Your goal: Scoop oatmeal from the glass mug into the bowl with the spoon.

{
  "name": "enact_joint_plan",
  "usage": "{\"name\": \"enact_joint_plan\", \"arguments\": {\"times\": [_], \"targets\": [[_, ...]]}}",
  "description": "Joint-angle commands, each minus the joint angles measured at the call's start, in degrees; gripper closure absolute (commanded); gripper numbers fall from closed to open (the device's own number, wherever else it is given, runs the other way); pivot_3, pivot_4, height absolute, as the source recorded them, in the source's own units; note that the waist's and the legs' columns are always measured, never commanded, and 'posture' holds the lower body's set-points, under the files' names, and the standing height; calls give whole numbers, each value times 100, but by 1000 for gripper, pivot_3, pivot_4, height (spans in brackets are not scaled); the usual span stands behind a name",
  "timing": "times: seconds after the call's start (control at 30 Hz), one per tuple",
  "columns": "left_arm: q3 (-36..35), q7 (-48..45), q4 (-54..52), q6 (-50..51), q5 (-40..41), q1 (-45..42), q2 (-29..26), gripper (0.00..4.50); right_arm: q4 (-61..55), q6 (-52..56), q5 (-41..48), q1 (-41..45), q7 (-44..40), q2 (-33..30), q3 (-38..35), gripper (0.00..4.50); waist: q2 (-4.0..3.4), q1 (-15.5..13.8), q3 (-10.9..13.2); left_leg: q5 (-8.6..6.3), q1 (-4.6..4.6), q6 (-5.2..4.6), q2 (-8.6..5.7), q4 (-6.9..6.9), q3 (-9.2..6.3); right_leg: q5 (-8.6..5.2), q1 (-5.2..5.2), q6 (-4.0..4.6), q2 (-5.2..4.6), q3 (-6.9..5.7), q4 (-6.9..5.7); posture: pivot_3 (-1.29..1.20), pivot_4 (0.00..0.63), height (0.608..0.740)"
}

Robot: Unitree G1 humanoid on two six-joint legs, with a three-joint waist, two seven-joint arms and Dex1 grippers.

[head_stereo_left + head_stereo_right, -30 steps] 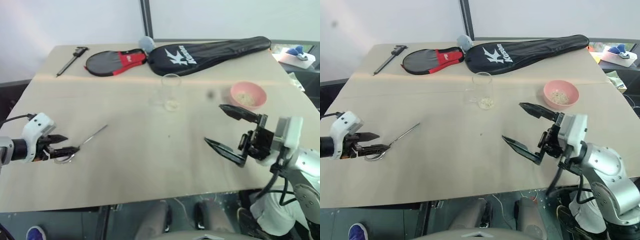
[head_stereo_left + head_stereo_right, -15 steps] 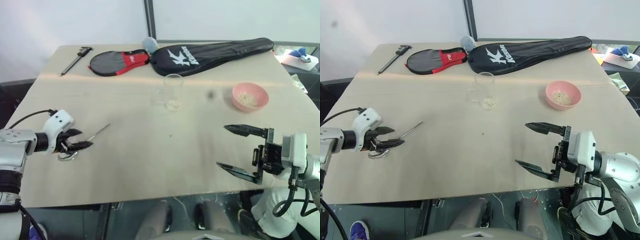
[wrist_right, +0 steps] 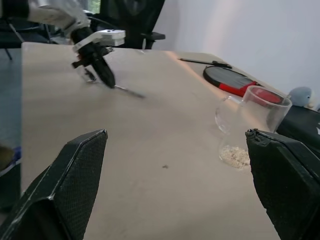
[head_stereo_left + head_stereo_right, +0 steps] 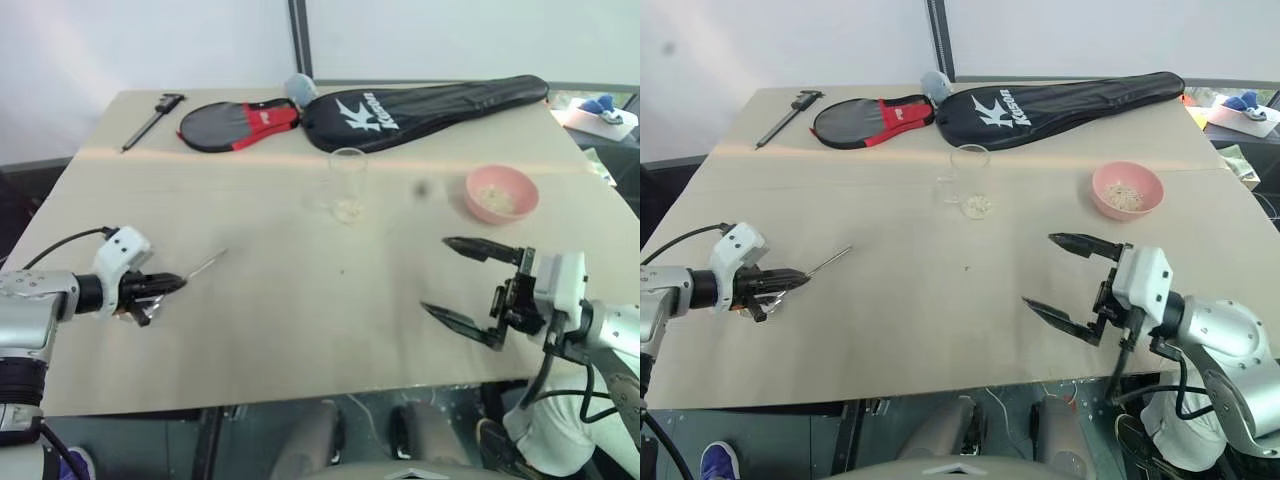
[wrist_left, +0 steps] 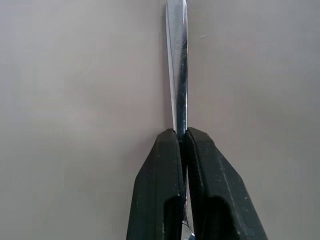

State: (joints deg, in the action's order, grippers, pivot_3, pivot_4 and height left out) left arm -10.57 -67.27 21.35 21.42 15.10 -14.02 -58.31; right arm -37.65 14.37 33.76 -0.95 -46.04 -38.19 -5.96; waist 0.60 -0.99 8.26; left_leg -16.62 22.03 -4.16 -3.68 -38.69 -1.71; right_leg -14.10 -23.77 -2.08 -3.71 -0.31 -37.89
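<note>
The spoon (image 4: 777, 299) is held near its head by my left gripper, so my right gripper should take the spoon's free handle (image 4: 208, 264) before it scoops, while my left gripper holds the glass mug.
My left gripper (image 4: 160, 285) is shut on the spoon (image 4: 205, 265) near the table's left front. The slim silver handle (image 5: 176, 75) runs out past the black fingertips toward the table's middle. The glass mug (image 4: 345, 185) stands upright at mid-table with a little oatmeal (image 4: 348, 210) at its bottom. The pink bowl (image 4: 502, 193) sits to its right and holds some pale flakes. My right gripper (image 4: 434, 274) hovers open and empty in front of the bowl, well apart from the mug (image 3: 252, 125).
A black racket bag (image 4: 420, 100), a red-and-black paddle cover (image 4: 235, 122) and a dark caliper (image 4: 150, 108) lie along the table's far edge. A white object with a blue part (image 4: 600, 110) sits beyond the far right corner.
My left gripper's fingers have closed on the spoon, with the hand shifted slightly toward the table's middle. My right gripper stays open and has edged forward a little.
</note>
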Motion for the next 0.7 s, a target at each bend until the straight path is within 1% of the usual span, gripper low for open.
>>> {"name": "enact_joint_plan", "arguments": {"times": [0.03, 0.1, 0.17, 0.23, 0.27, 0.33, 0.4, 0.47, 0.53, 0.6, 0.67, 0.7], "targets": [[-649, 310, -601, 243, 598, -642, 64, 4456, -339, 575, 278, 534, 658, 107, -13, 0, 15, -10, 8, 0, 7, 1, 0, -13, -12, 0, 0, 0, 0, -11, -4, 0, 150, 740], [-725, 374, -807, 296, 729, -875, 89, 4456, -436, 874, 535, 796, 738, 45, -43, 0, 28, -5, 17, 0, 20, 2, 0, -33, -27, 0, -2, 0, 0, -26, -4, 0, 150, 740], [-758, 581, -1045, 330, 817, -1201, 195, 4456, -498, 1524, 438, 1262, 1287, -122, -72, 0, 24, 21, 20, -3, 22, -2, -4, -36, -26, 1, -2, 0, 0, -24, 1, 0, 150, 740], [-713, 843, -1283, 222, 819, -1519, 370, 4456, -345, 1997, 594, 1964, 1519, -150, 39, 0, 21, 38, 21, -4, 27, -4, -7, -38, -24, 1, -3, -1, -1, -22, 4, 0, 150, 740], [-665, 1016, -1419, 129, 796, -1699, 511, 4456, -134, 2285, 790, 2403, 1690, -5, 119, 0, 19, 49, 24, -4, 28, -4, -7, -40, -23, 1, -4, -1, 0, -20, 3, 0, 150, 740], [-615, 1223, -1604, 39, 807, -1940, 750, 4456, 178, 2734, 954, 2987, 1999, 236, 229, 0, 21, 51, 24, -2, 32, -1, -5, -44, -22, 1, -10, -1, 4, -21, -4, 0, 150, 740], [-394, 1427, -1932, -327, 679, -2247, 1089, 4456, 800, 3187, 844, 3900, 2658, 879, 446, 0, 22, 51, 24, 1, 33, 3, -3, -44, -28, 1, -12, -1, 7, -27, -8, 0, 150, 740], [-217, 1568, -2192, -502, 643, -2500, 1359, 4456, 1301, 3612, 1060, 4581, 3255, 1596, 384, 0, 22, 66, 24, 3, 42, 6, -4, -47, -27, 2, -19, 0, 7, -26, -10, 0, 150, 740], [-3, 1599, -2316, -937, 386, -2581, 1470, 4456, 1563, 3848, 1320, 4921, 3584, 2120, 229, 0, 22, 84, 24, 4, 75, 7, -7, -55, -27, 2, -50, 0, 8, -26, -13, 0, 150, 740], [81, 1661, -2477, -1016, 442, -2682, 1645, 4456, 1763, 3966, 1507, 5153, 3821, 2527, 112, 0, 21, 111, 24, 5, 85, 7, -10, -52, -27, 2, -60, -1, 9, -28, -9, 0, 150, 740], [185, 1638, -2614, -1153, 414, -2695, 1738, 4456, 1873, 4004, 1522, 5295, 3910, 2743, 111, 0, 21, 150, 24, 5, 90, 7, -13, -49, -28, 2, -65, -1, 9, -33, -9, 0, 150, 740], [222, 1631, -2686, -1150, 436, -2679, 1775, 4496, 1914, 3993, 1516, 5344, 3932, 2823, 105, 248, 21, 171, 24, 5, 95, 7, -15, -49, -29, 2, -69, -1, 8, -35, -8, 0, 150, 740]]}}
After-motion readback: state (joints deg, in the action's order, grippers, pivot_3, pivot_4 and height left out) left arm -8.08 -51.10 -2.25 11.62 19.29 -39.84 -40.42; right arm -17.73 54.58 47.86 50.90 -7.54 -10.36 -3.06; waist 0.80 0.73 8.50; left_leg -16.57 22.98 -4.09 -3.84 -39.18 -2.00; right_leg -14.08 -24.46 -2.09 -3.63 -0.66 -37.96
